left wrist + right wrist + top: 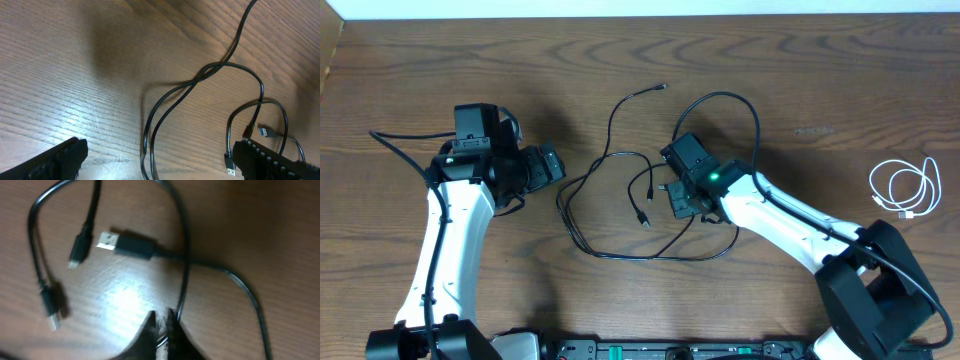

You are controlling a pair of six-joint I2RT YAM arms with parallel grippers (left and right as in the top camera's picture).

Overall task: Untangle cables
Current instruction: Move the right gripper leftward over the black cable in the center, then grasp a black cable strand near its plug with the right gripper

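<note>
My right gripper should leave the USB plug end of the cables and pull a cable piece from the bend (578, 238) near my left gripper, as black cable pieces run in pairs at the bend (563, 207) there.
The long black cable (610, 253) lies in tangled loops at the table's middle, one plug end outside the loops, toward the back. The short white cable (905, 187) lies coiled apart at the far right. My left gripper (558, 165) is open and empty at the left edge of the black loops. In the left wrist view (160, 156) two black strands (175, 95) run between its spread fingers. My right gripper (674, 200) sits over the middle of the tangle. In the right wrist view (162, 320) it is nearly shut above a strand of the black cable (185, 245), empty, near a USB plug (127, 243).
Bare wooden table (820, 90) lies around the tangle. The right arm (790, 225) reaches in from the lower right over part of the black cable. The left arm (455, 230) stands at the left. The table's far edge runs along the top.
</note>
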